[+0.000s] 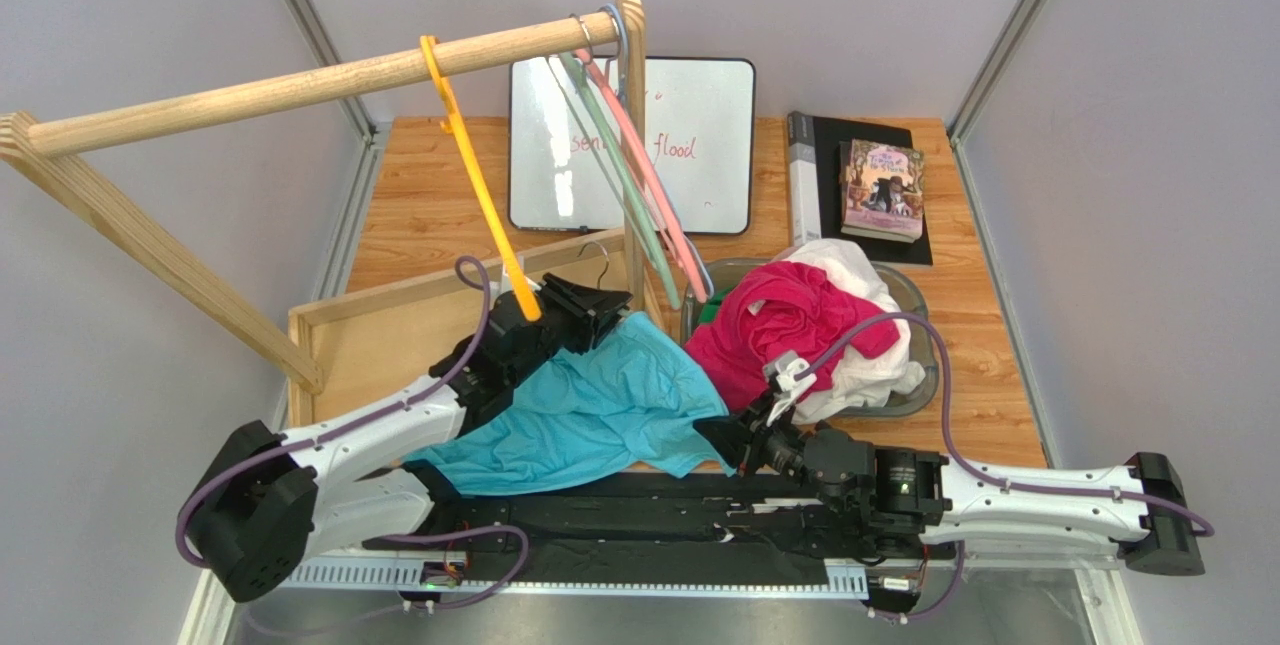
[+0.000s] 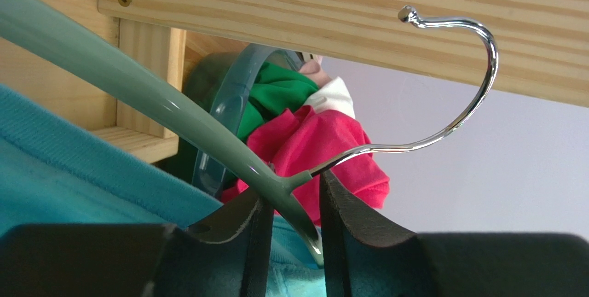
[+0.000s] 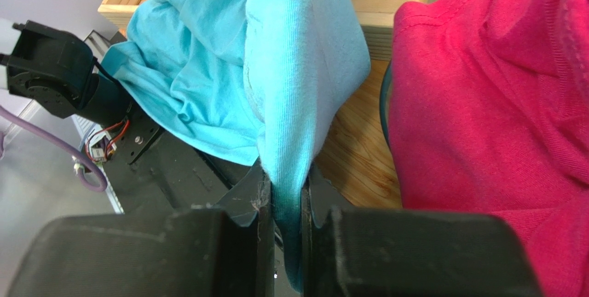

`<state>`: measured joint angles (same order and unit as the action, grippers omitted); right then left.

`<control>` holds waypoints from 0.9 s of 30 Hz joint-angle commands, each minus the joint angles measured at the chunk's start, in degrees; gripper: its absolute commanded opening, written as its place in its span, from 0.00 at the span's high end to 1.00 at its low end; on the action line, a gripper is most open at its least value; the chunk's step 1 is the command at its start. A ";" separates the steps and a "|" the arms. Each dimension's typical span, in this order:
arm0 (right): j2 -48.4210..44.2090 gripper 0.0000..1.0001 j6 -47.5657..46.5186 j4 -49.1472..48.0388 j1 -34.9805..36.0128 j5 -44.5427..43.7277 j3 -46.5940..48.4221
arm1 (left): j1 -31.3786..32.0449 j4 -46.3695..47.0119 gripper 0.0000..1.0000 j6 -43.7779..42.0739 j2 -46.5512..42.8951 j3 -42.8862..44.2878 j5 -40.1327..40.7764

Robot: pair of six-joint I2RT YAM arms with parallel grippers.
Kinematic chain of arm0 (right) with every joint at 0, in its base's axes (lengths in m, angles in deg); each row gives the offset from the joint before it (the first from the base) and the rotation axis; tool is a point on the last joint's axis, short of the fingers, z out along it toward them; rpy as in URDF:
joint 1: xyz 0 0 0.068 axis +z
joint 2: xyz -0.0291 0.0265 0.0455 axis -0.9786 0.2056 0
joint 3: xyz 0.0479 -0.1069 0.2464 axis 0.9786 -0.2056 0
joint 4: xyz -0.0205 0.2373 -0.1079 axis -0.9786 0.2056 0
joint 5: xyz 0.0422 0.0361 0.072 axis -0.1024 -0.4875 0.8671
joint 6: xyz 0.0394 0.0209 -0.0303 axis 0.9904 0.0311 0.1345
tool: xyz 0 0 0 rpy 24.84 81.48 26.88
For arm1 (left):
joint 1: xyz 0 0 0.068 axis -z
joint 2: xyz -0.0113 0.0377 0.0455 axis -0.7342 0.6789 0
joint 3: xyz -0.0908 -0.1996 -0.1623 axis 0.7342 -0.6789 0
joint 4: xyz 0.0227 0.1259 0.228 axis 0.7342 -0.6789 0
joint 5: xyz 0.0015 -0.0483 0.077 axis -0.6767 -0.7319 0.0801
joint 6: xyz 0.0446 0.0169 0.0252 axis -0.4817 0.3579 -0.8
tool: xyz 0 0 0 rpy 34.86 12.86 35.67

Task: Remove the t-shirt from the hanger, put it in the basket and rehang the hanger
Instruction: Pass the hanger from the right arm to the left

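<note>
My left gripper's wrist is against the orange hanger [image 1: 520, 285], so next my left gripper backs the pale green hanger [image 2: 200, 126] clear while my right gripper holds the t-shirt's edge.
A teal t-shirt [image 1: 601, 405] lies spread between my two arms over the table's near part. My left gripper [image 1: 579, 308] is at its collar end. In the left wrist view this gripper [image 2: 290, 193] is open around the neck of a pale green hanger [image 2: 173, 124], just below its chrome hook [image 2: 470, 90], with teal cloth [image 2: 62, 173] under it. My right gripper [image 1: 747, 443] is at the shirt's lower right edge. In the right wrist view it [image 3: 285, 193] is shut on a fold of the t-shirt [image 3: 297, 69], which hangs through the jaws.
A wooden rack rail [image 1: 331, 83] carries an orange hanger [image 1: 478, 173] and green and pink hangers [image 1: 631, 180]. A basin [image 1: 920, 375] with pink [image 1: 774, 323] and white clothes sits right of the shirt. A whiteboard [image 1: 706, 135] and a book [image 1: 882, 188] lie behind.
</note>
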<state>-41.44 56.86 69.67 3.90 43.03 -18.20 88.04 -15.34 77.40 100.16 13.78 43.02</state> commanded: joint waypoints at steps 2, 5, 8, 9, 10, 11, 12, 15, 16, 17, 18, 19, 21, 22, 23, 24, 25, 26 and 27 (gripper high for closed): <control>-1.07 1.00 -2.85 -3.09 0.22 3.97 1.94 | -0.01 5.36 0.69 1.75 2.47 3.14 1.51; -0.29 1.00 -3.21 -2.29 0.23 4.85 2.47 | -0.10 5.80 0.77 1.05 2.82 3.67 2.74; -0.28 1.00 -2.77 -1.42 0.22 5.29 2.55 | -0.19 6.25 1.00 -0.80 1.42 3.40 3.36; -0.28 0.99 -2.68 -0.98 0.23 5.73 2.99 | -0.19 4.33 1.00 -2.11 -0.58 3.49 3.54; -0.54 0.92 -2.77 0.68 0.14 5.99 3.26 | -0.19 3.35 1.00 -2.90 -3.30 3.49 4.15; -0.55 0.85 -2.85 1.39 0.14 6.26 3.78 | -0.19 0.38 1.00 -3.87 -5.07 3.58 4.59; -0.72 0.77 -3.03 2.70 0.14 6.87 4.13 | -0.19 -1.47 1.00 -5.62 -6.83 3.93 4.85; -0.28 0.45 -3.82 4.47 0.22 8.01 5.36 | -0.10 -7.54 1.00 -9.75 -14.73 4.89 7.05; -0.02 0.36 -3.91 4.65 0.14 8.11 5.63 | -0.02 -9.38 1.00 -10.55 -18.32 5.25 8.27; 0.50 0.32 -4.34 4.82 0.22 8.19 5.81 | -0.10 -12.88 1.00 -12.12 -20.01 5.60 8.72; 0.86 0.30 -4.61 4.30 0.23 8.98 6.07 | -0.10 -14.66 1.00 -12.66 -21.68 6.47 9.25; 1.29 0.27 -4.96 3.69 0.14 9.51 6.07 | -0.10 -16.24 1.00 -12.84 -24.13 6.74 10.30; 3.57 0.26 -6.01 0.27 0.14 11.17 5.98 | -0.10 -17.58 1.00 -12.84 -26.00 6.40 10.57; 4.63 0.25 -6.45 -0.18 0.14 11.44 6.16 | -0.10 -17.58 1.00 -12.67 -27.05 6.22 10.22; 7.34 0.23 -6.89 -2.88 0.22 11.45 6.51 | -0.02 -17.58 1.00 -12.75 -27.23 6.39 9.87; 8.76 0.21 -7.68 -3.08 0.23 10.84 7.90 | -0.10 -17.84 1.00 -12.84 -27.50 6.74 9.43; 10.16 0.21 -8.21 -3.26 0.23 10.74 8.61 | -0.10 -18.10 1.00 -12.75 -27.41 6.92 8.56; 11.83 0.20 -8.82 -3.69 0.14 10.66 9.32 | -0.02 -18.02 1.00 -12.67 -27.41 7.09 7.94; 14.28 0.20 -9.79 -3.87 0.22 9.70 10.11 | -0.10 -17.75 1.00 -12.67 -27.50 7.27 7.41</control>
<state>-32.32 51.15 71.03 3.88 53.06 -12.76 88.04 -32.89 67.09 72.75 18.30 51.54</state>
